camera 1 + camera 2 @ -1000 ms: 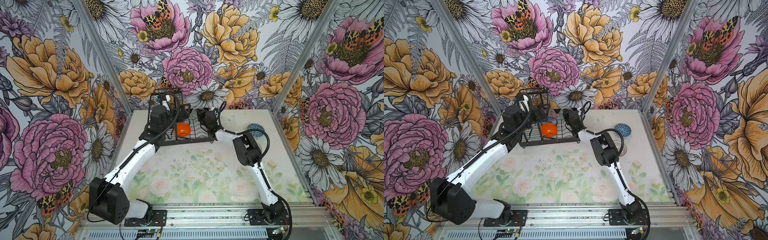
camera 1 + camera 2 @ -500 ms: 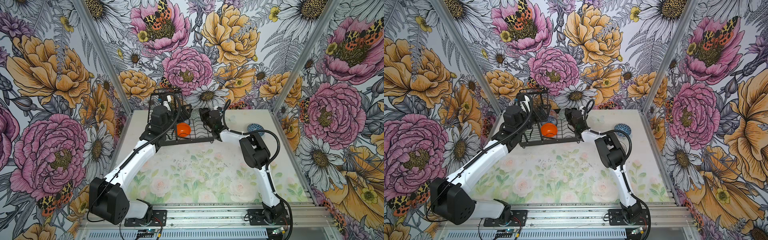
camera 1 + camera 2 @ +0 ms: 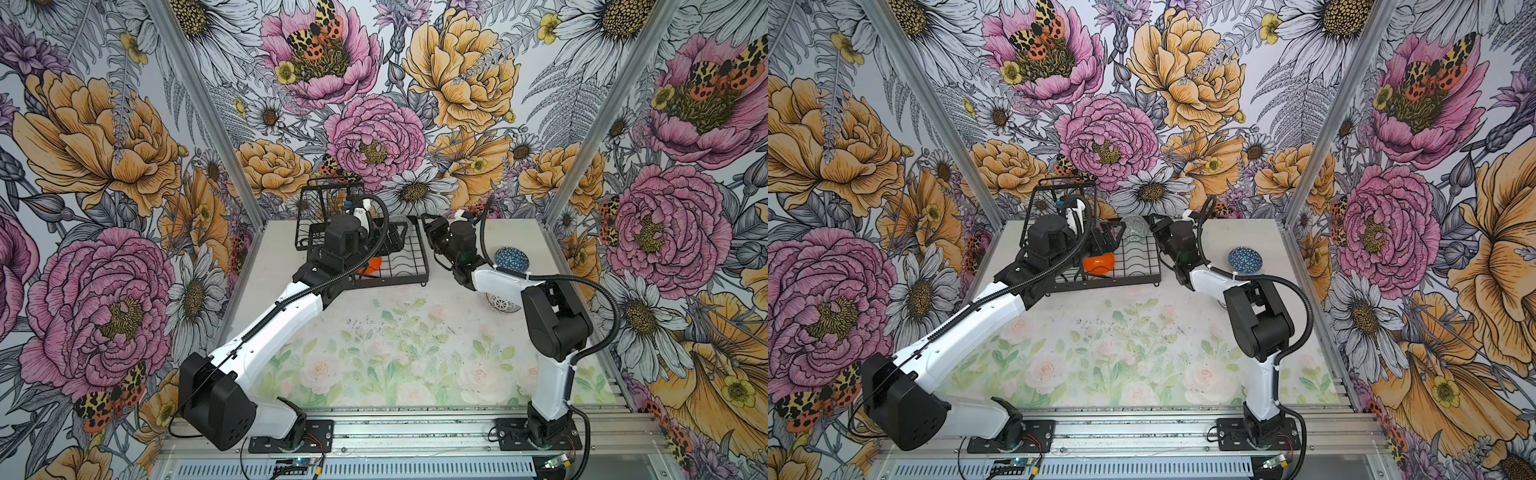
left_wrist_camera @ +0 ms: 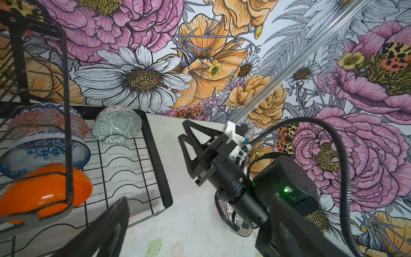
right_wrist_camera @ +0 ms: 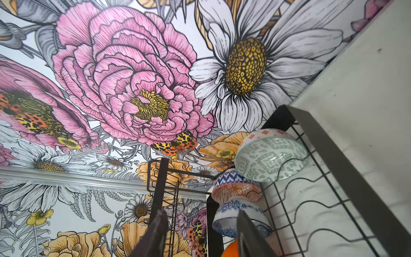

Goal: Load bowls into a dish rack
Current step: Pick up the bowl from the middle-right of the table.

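The robot's left gripper keeps heading toward the rack-side rim (image 3: 488, 301) of the lattice bowl open side up (image 3: 505, 304) and closes there, as that rim is free of other bowls.
The black wire dish rack (image 3: 409, 266) stands at the back of the table. Its slots hold a glossy orange bowl (image 4: 44, 191), a blue-white floral bowl (image 4: 42, 153), an orange-white bowl (image 4: 44, 122) and, further along, a pale green bowl (image 5: 270, 160) tipped on edge. My left gripper (image 3: 1109, 236) hovers open over the rack with nothing in it. My right gripper (image 5: 200, 240) is open and empty beside the rack's right end, apart from the pale green bowl. A dark blue bowl (image 3: 512, 259) and a black-white lattice bowl (image 3: 503, 304) sit on the table by the right arm.
The rack's raised wire basket tier (image 3: 328, 199) rises at its back left end, behind the left wrist. Flowered walls close in the table on three sides. The right forearm (image 3: 498, 280) partly covers the lattice bowl.
My right gripper's jaws have opened, and it has drawn back to the right from the rack's end. The left arm has shifted a little to the right over the rack.
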